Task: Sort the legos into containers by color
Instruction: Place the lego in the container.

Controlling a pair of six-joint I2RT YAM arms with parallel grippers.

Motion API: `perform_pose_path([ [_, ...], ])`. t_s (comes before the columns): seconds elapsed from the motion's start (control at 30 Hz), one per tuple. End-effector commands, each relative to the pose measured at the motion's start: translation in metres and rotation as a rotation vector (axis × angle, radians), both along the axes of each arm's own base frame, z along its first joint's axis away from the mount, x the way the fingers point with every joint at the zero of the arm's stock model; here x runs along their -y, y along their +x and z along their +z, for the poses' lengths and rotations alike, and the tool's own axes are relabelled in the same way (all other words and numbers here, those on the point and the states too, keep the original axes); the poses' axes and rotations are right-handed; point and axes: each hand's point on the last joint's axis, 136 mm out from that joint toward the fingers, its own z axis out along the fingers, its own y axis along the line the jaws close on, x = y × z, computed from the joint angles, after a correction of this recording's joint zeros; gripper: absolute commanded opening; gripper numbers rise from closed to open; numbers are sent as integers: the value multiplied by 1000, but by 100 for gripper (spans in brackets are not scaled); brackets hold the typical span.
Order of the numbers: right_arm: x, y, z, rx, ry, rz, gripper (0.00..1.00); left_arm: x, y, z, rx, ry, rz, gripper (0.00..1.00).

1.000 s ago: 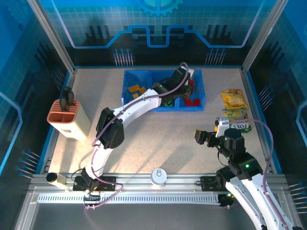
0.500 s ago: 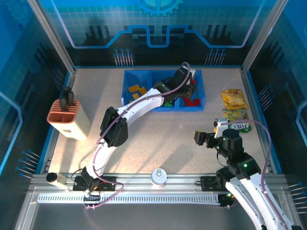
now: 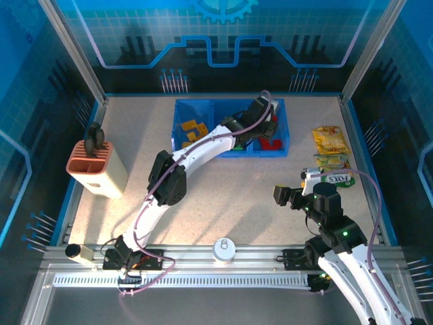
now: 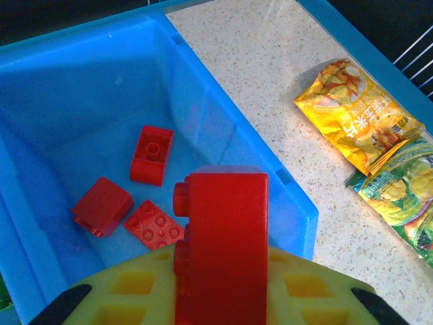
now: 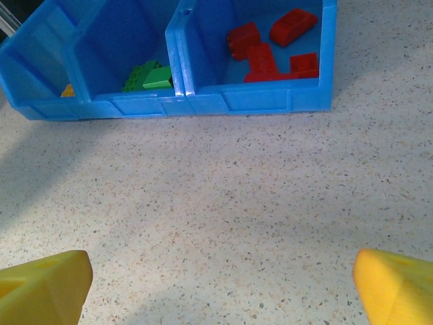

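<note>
The gripped red lego (image 4: 227,233) hangs over the compartment of red legos, so my left gripper should keep lowering it until it is near the compartment's bottom (image 4: 169,194), and then let go.
My left gripper (image 3: 268,123) hangs over the right compartment of the blue tray (image 3: 284,120), shut on a red lego (image 4: 223,244) held upright between its yellow pads. Under it, five red legos (image 4: 150,154) lie on that compartment's floor. Green legos (image 5: 150,76) sit in the middle compartment and orange ones (image 3: 191,128) in the left one. My right gripper (image 3: 289,195) hovers open over bare tabletop in front of the tray, its yellow fingertips (image 5: 47,288) wide apart with nothing between them.
Two yellow-green snack packets (image 3: 329,140) lie right of the tray, close to the right arm. A salmon-orange slotted holder (image 3: 95,164) with black utensils stands at the left. The table's blue edge rails (image 3: 357,145) run along both sides.
The left arm has come down a little, with the red lego still over the right compartment. The right arm has stayed put.
</note>
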Motion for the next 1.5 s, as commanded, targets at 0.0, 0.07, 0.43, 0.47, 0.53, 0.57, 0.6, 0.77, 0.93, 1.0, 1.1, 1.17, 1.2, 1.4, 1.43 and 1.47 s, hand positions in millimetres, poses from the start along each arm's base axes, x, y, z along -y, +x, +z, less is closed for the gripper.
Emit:
perform_pose_path([
  [0.0, -2, 2, 2, 21, -1, 1, 100, 2, 6, 0, -3, -7, -13, 13],
  [0.07, -2, 2, 1, 19, 0, 0, 100, 3, 7, -3, -5, -5, -13, 13],
  [0.43, -1, 4, 2, 15, -8, -3, 100, 4, 15, -27, -26, 13, -1, 13],
  [0.47, -1, 4, 2, 16, -9, -2, 100, 3, 16, -30, -30, 16, 0, 13],
  [0.53, -2, 5, 2, 14, -11, -1, 100, 4, 17, -36, -34, 20, 2, 13],
  [0.57, -2, 5, 3, 16, -10, 0, 100, 3, 18, -38, -37, 22, 6, 13],
  [0.6, -2, 4, 3, 17, -7, 2, 100, 3, 18, -41, -40, 23, 6, 13],
  [0.77, -3, 3, 4, 18, -4, 8, 100, 3, 21, -55, -60, 33, 14, 14],
  [0.93, -3, 2, 3, 18, 0, 9, 100, 1, 23, -69, -75, 44, 24, 14],
  [1.0, -3, 2, 4, 19, 2, 9, 100, 1, 24, -74, -79, 48, 26, 14],
  [1.1, -4, 1, 7, 21, 3, 13, 100, 1, 24, -83, -90, 57, 25, 15],
  [1.17, -3, 1, 6, 19, 4, 10, 100, 1, 23, -88, -97, 63, 25, 15],
  [1.2, -3, 1, 6, 18, 6, 12, 100, 0, 23, -90, -100, 68, 26, 15],
  [1.4, -4, 0, 5, 16, 11, 10, 100, 0, 22, -93, -104, 77, 25, 15],
  [1.43, -4, 0, 5, 15, 11, 11, 100, 0, 22, -93, -102, 77, 24, 16],
  [1.47, -4, 0, 6, 17, 12, 11, 100, -1, 23, -94, -103, 79, 25, 16],
])
